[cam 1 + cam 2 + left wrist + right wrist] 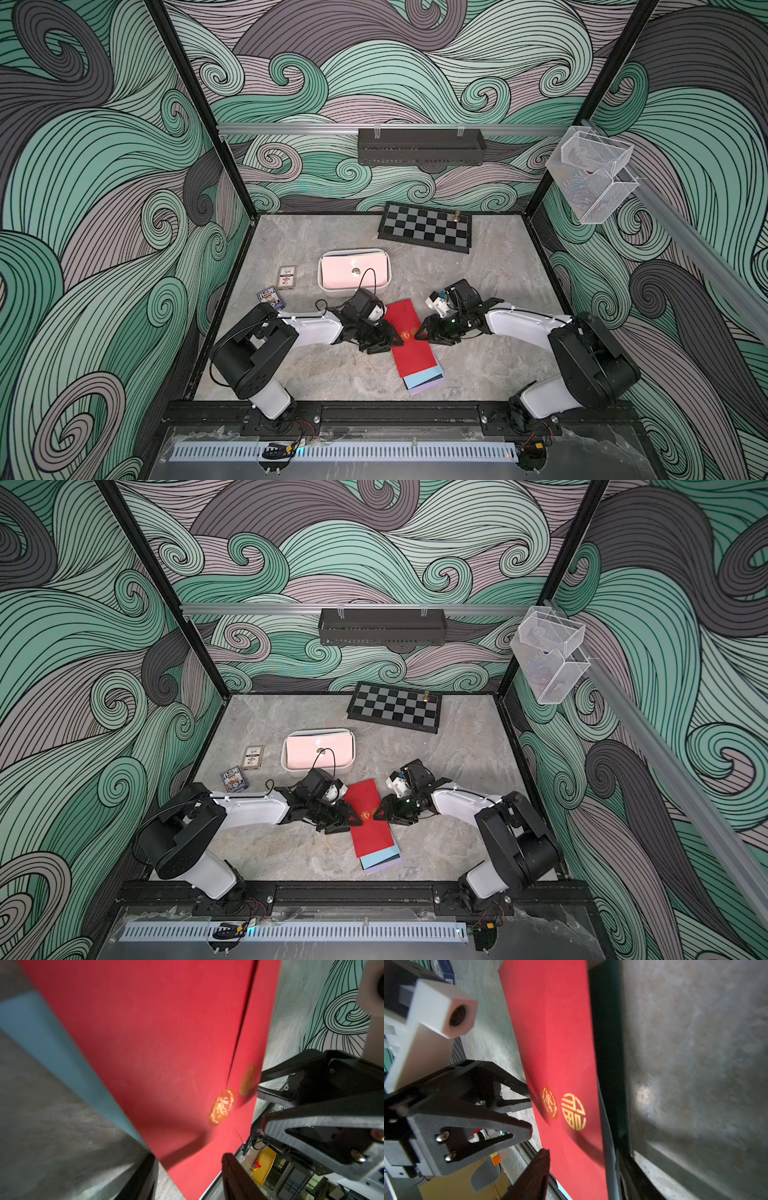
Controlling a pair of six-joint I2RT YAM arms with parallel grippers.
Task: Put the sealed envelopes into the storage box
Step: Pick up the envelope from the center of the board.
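Next, I back off and grip only the red envelope's edge [431, 353], because my right gripper's fingers reach across both the red envelope and the light blue envelope's edge [609, 1144].
A red envelope [415, 353] with a gold seal tops a fanned stack of envelopes at the table's front middle. Light blue [419, 380] and lilac [424, 388] envelopes stick out beneath it. My left gripper [392, 338] is at the red envelope's left edge and my right gripper [422, 332] at its right edge. In each wrist view the red envelope [166, 1043] [560, 1043] lies between the parted jaws of the left gripper [190, 1180] and the right gripper [583, 1178]. The white storage box [353, 291] stands just behind, with a pink envelope [349, 272] on top inside.
Two playing-card packs [286, 277] [271, 297] lie left of the box. A chessboard [426, 227] with one gold piece [457, 215] sits at the back. A black perforated tray [422, 147] hangs on the rear wall and a clear mesh bin [592, 170] on the right wall.
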